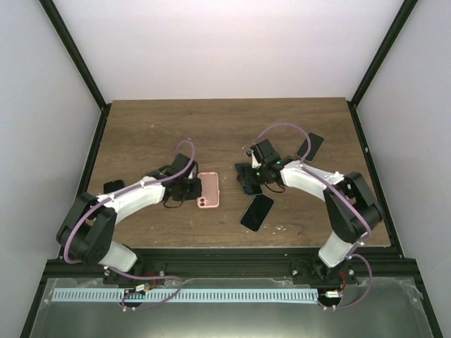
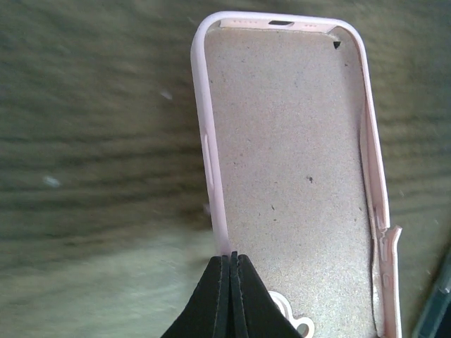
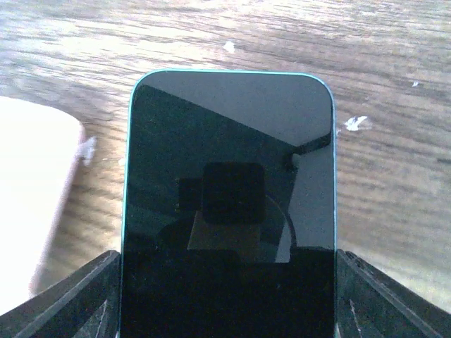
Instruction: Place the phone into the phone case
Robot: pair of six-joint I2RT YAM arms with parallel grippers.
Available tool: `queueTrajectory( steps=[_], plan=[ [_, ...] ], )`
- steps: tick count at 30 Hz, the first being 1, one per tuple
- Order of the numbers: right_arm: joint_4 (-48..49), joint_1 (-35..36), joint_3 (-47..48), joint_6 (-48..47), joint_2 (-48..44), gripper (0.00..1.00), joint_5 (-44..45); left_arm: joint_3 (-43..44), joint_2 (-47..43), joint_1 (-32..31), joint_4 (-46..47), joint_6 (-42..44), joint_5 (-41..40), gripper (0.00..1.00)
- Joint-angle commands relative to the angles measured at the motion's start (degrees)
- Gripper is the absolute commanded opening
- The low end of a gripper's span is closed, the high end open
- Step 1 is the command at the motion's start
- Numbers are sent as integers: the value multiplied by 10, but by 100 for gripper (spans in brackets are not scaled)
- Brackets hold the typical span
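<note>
The pink case's side [image 2: 222, 243] has a fingertip of my left gripper inside it, so my left gripper should open and move out of the way before my right gripper lowers the phone into the case [image 2: 289, 155].
The pink phone case [image 1: 208, 190] is held open side up just above the wooden table. In the left wrist view the case [image 2: 289, 176] shows its grey lining, and its right wall is split near the bottom. My left gripper [image 2: 230, 257] is shut, pinching the case's left wall between its black fingertips; in the top view the left gripper [image 1: 192, 187] sits at the case's left side. The phone [image 3: 229, 204], dark-screened with a teal rim, sits across my right gripper [image 3: 229, 303], whose fingers [image 3: 77, 296] press on both long edges. The right gripper [image 1: 249, 177] holds it just right of the case.
A second dark phone [image 1: 257, 212] lies near the table's front edge, and a third [image 1: 310, 146] lies at the back right. A small black object [image 1: 113, 186] sits by the left arm. The pink case's corner [image 3: 35, 204] shows at the left of the right wrist view.
</note>
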Motion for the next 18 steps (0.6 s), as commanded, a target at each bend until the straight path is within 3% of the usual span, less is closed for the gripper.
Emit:
queueTrajectory(
  steps=[1,10,18],
  plan=[
    [-5,2,-15,47,-62,71,-43,-11,6,-56,31,-68,6,0],
    [41,67,-64,135,-101,67,-56,-43,65,-99,113,-163,62,0],
    [78,123,-68,197,-75,67,-48,-108,28,-100,186,-226,75,6]
  ],
)
